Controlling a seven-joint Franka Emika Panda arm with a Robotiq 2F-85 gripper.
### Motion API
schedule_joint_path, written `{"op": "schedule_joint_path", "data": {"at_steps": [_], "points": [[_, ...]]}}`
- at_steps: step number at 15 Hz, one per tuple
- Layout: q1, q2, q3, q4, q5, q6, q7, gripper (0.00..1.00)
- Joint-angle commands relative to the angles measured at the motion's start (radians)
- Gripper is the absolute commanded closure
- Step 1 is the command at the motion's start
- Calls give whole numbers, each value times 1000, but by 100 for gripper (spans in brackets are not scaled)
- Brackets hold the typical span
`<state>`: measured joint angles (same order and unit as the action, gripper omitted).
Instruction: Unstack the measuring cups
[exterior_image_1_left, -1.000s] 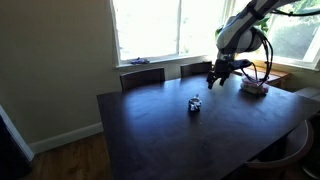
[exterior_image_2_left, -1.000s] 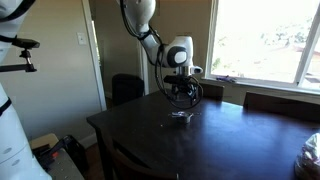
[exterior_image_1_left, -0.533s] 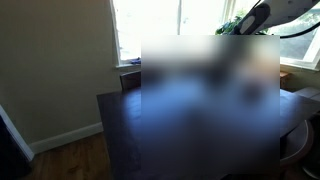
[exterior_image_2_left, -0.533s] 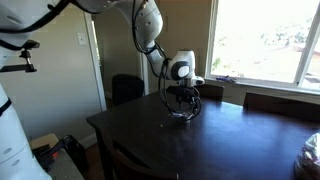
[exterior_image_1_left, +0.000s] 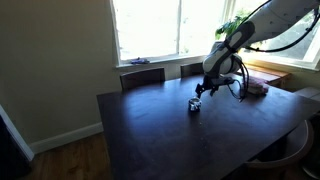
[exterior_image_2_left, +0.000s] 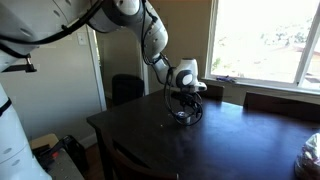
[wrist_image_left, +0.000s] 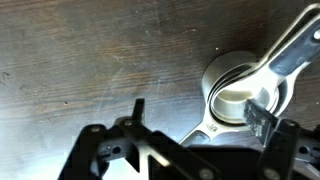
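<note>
The end of one finger of the robot's gripper is hanging over the nested cups' near rim (wrist_image_left: 242, 122). The gripper should rise clear and come down with the end of that finger over the inner cup's hollow (wrist_image_left: 238, 101).
The measuring cups (wrist_image_left: 243, 92) are small shiny metal cups nested together on the dark table (wrist_image_left: 80, 60). One handle points up to the right and another down to the left. In the wrist view my gripper (wrist_image_left: 200, 114) is open and close above them. One fingertip (wrist_image_left: 262, 120) is over the cups' rim and the other is over bare wood to the left. In both exterior views the gripper (exterior_image_1_left: 206, 91) (exterior_image_2_left: 183, 101) hangs just over the cups (exterior_image_1_left: 195, 104) (exterior_image_2_left: 181, 116). Nothing is held.
A pinkish-white plastic packet (exterior_image_1_left: 254, 88) lies at the table's far side behind the arm. Chairs (exterior_image_1_left: 142, 77) (exterior_image_2_left: 124, 88) stand along the table's edges under the window. A pale object (exterior_image_2_left: 311, 150) sits at the table's near corner.
The arm has come down and the gripper has dropped closer to the cups. Its jaws have stayed open and the cups have not moved.
</note>
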<state>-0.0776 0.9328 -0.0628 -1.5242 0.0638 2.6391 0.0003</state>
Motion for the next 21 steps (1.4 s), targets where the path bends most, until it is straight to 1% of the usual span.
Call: {"op": "schedule_joint_path", "data": {"at_steps": [1, 5, 9, 10, 11, 12, 16, 18, 21], "points": [[-18, 70, 3, 85, -2, -50, 20, 0], [-50, 124, 13, 117, -1, -53, -9, 0], [-84, 134, 26, 120, -2, -41, -42, 0], [-97, 114, 35, 92, -4, -26, -69, 0], [-75, 96, 32, 90, -9, -41, -56, 0], [-54, 51, 38, 55, -14, -73, -54, 0], [-58, -43, 106, -58, -23, -113, -166, 0], [-53, -83, 119, -116, -30, -122, -203, 0], [-50, -122, 121, -170, -35, -141, -228, 0]]}}
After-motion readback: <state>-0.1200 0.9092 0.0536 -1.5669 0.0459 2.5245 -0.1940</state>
